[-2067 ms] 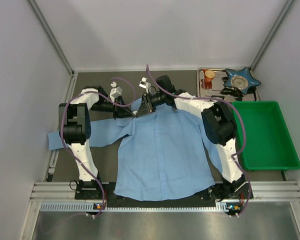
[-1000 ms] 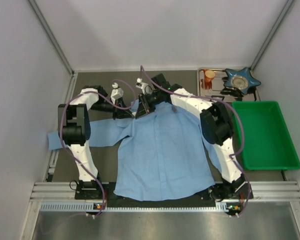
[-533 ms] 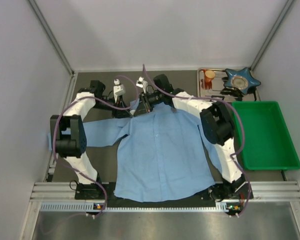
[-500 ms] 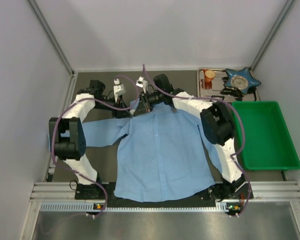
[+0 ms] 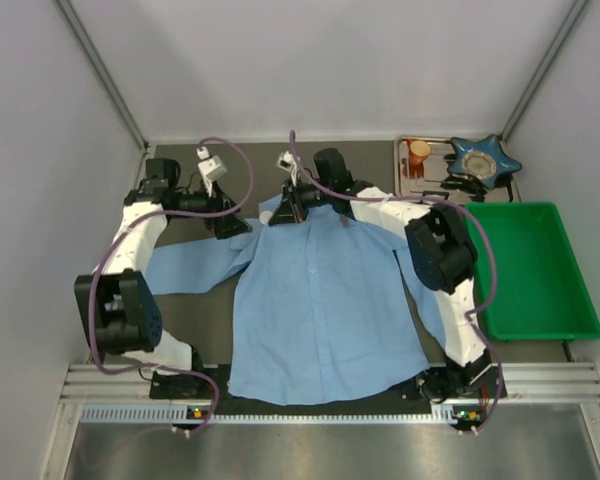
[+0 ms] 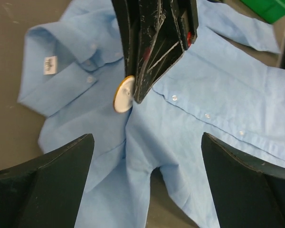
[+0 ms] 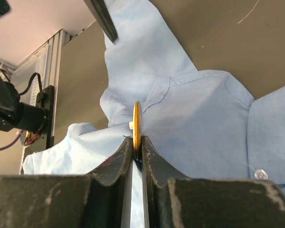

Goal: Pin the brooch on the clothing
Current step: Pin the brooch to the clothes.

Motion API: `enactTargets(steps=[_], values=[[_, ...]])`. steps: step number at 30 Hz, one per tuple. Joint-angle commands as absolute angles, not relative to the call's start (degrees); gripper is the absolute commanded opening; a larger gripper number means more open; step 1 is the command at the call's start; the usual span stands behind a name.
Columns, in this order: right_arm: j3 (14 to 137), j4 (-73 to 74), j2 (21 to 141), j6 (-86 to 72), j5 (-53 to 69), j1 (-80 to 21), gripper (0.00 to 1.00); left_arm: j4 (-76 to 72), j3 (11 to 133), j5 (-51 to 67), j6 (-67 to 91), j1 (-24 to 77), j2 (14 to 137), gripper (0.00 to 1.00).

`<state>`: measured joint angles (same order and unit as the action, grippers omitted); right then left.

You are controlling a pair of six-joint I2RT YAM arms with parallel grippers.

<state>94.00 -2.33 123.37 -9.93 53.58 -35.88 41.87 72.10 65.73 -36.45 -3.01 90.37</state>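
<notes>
The brooch's edge (image 5: pixel 271 216) is pinched by my right gripper alone, so my left gripper should grab the brooch's free edge (image 5: pixel 263 217) and keep the brooch steady before my right gripper lets go.
The clothing (image 5: pixel 325 300), a light blue button-up shirt, lies flat on the dark table with its collar at the far end. My right gripper (image 5: pixel 283 212) is at the shirt's left shoulder beside the collar, shut on the brooch (image 7: pixel 137 126), a thin round gold-rimmed disc seen edge-on against the fabric (image 7: pixel 204 118). In the left wrist view the brooch (image 6: pixel 124 94) shows a white face, pinched at the tip of the right fingers (image 6: pixel 147 71). My left gripper (image 6: pixel 145 142) hangs wide open just left of it over the bunched cloth (image 6: pixel 218 109), holding nothing.
A green bin (image 5: pixel 530 270) stands at the right. Behind it is a metal tray (image 5: pixel 430 178) with an orange cup (image 5: pixel 418 152) and a blue star-shaped dish (image 5: pixel 485 158). Grey walls close in the left, back and right.
My left gripper has opened, let go of the brooch and drawn back to the left, its elbow swinging to the front. The right gripper stays by the collar with the brooch.
</notes>
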Motion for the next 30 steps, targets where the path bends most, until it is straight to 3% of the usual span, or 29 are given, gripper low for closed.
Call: enactTargets(steps=[1,5,7,11,13,14,16,20,30], values=[[93.1,-6.4,118.7,-6.0,53.5,-35.1,0.0,21.3,66.3,60.2,-25.0,-5.5,78.7,0.99],[91.9,-6.4,117.0,-2.3,54.1,-35.4,0.0,-3.1,56.4,47.1,-7.0,-6.9,70.2,0.99],[90.7,-6.9,116.4,-0.8,55.3,-35.5,0.0,-5.6,54.6,46.5,-7.5,-6.9,68.4,0.98],[88.9,-8.6,115.1,3.1,56.5,-35.9,0.0,20.0,64.8,61.4,-25.6,-6.9,75.7,0.79],[88.7,-8.5,114.6,4.6,57.1,-36.2,0.0,24.2,65.7,64.6,-29.5,-6.9,79.1,0.7],[88.6,-8.4,114.5,5.3,57.3,-36.3,0.0,24.5,65.0,66.3,-31.4,-6.9,79.8,0.6],[88.2,-7.9,113.9,7.3,57.7,-36.6,0.0,22.4,63.4,71.0,-32.5,-6.9,80.3,0.54],[87.3,-7.4,112.8,9.9,58.2,-37.0,0.0,21.6,62.2,73.7,-36.1,-5.4,81.6,0.52],[85.8,-7.6,111.4,12.3,60.2,-38.1,0.0,35.5,65.5,72.5,-50.0,-1.0,86.9,0.52]])
